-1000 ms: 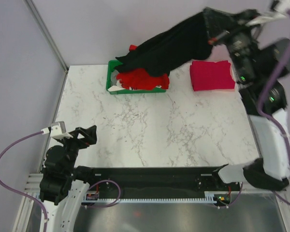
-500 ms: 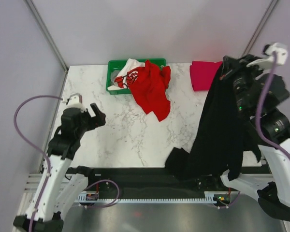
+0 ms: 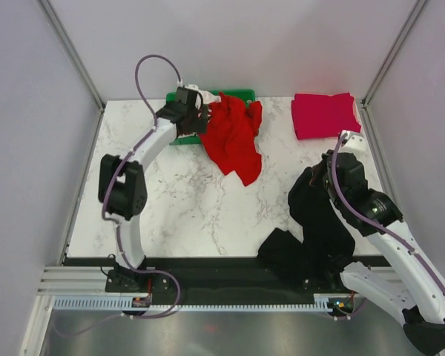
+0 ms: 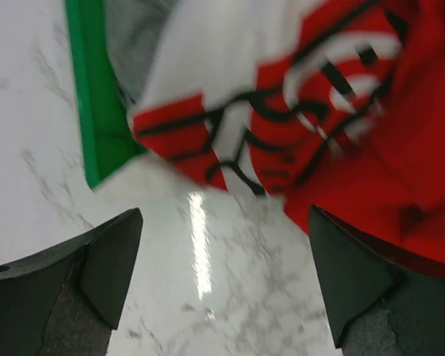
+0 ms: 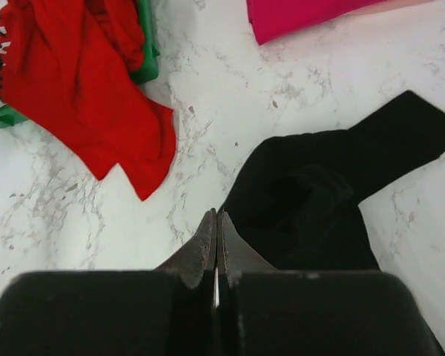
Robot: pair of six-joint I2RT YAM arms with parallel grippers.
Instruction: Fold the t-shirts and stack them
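The red t-shirt's heap (image 3: 231, 113) is in the green bin, so its spilled tail (image 3: 239, 162) will get dragged along when the robot pulls the bin.
The black t-shirt (image 3: 319, 222) lies crumpled on the right of the table, and part of it hangs over the front edge. My right gripper (image 3: 325, 176) is low over it. In the right wrist view the gripper (image 5: 216, 215) is shut, and the black shirt's (image 5: 319, 200) edge runs up to its tips. The red t-shirt (image 3: 233, 141) spills from the green bin (image 3: 241, 94) onto the table. My left gripper (image 3: 195, 119) (image 4: 224, 215) is open at the bin's front, just short of the white t-shirt with red print (image 4: 267, 96). The crimson-pink t-shirt (image 3: 325, 115) lies folded at the back right.
The green bin's wall (image 4: 96, 111) stands to the left of the white shirt. Bare marble (image 3: 185, 200) spans the left and middle of the table. Metal frame posts rise at the back corners.
My left arm swung from the near left out to the bin. My right arm came down, and the hanging black shirt now lies on the table.
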